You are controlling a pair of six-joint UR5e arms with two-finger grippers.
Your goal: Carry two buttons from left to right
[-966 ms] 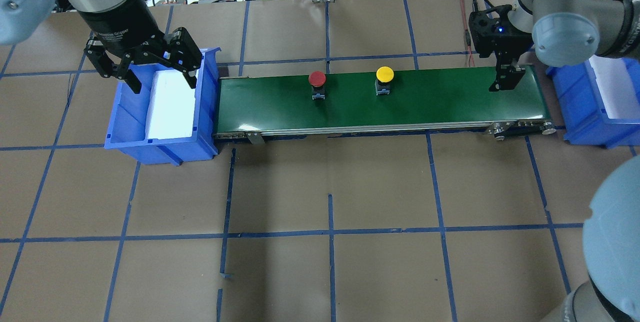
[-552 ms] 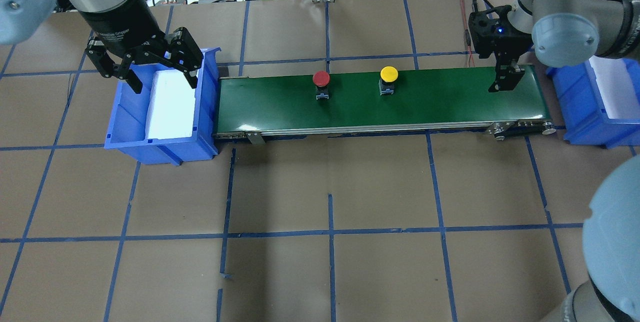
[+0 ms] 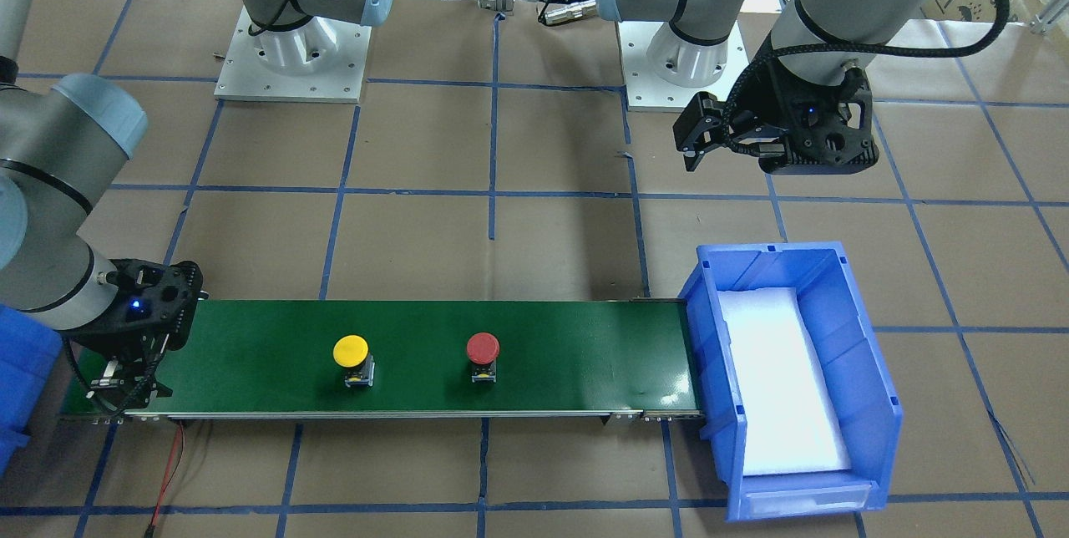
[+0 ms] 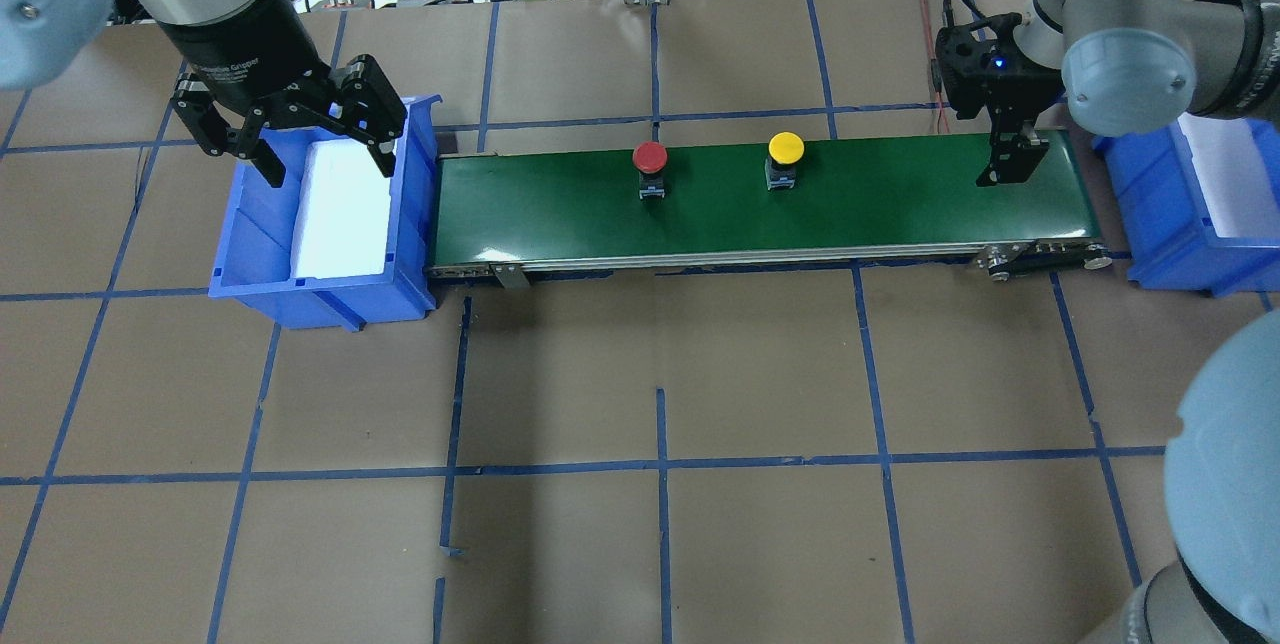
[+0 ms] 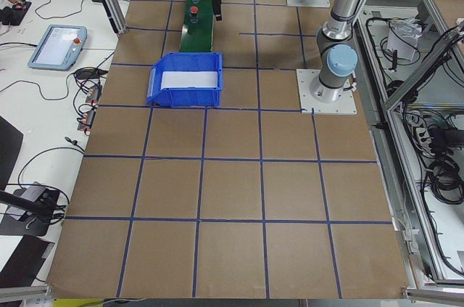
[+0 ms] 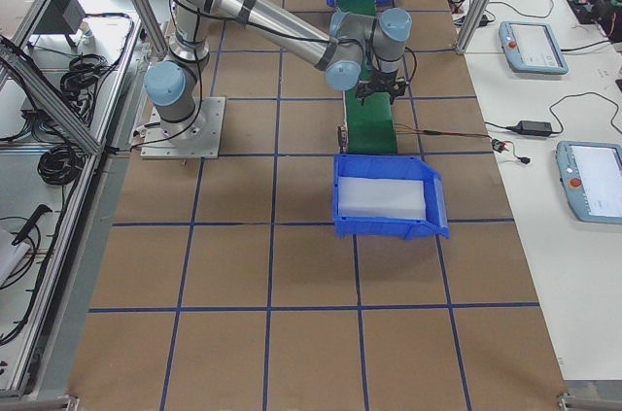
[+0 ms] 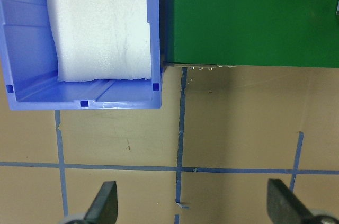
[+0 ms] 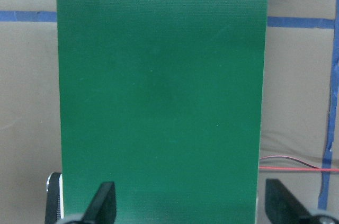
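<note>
A red wire (image 3: 169,476) runs to the conveyor belt. So the red button (image 3: 483,354) will move along toward my right gripper when I carry the yellow button.
The red button (image 4: 650,157) and the yellow button (image 4: 785,148) stand upright on the green conveyor belt (image 4: 760,214), the yellow one further to the right. In the front-facing view the yellow button (image 3: 351,351) is left of the red button (image 3: 483,347). My left gripper (image 4: 325,159) is open and empty above the table, beside the left blue bin (image 4: 260,254). Its wrist view shows the left gripper (image 7: 193,208) with fingers wide apart. My right gripper (image 4: 1010,169) is open and empty, low over the belt's right end. The right gripper (image 8: 190,208) sees only bare belt.
The left bin holds a white foam pad (image 4: 345,209). A second blue bin (image 4: 1160,224) with white foam stands beyond the belt's right end. A red wire (image 8: 296,161) lies beside the belt. Brown table with blue tape lines (image 4: 660,464) surrounds the belt.
Both buttons have moved a little to the right along the belt, keeping their spacing. Both grippers have stayed in place and open.
</note>
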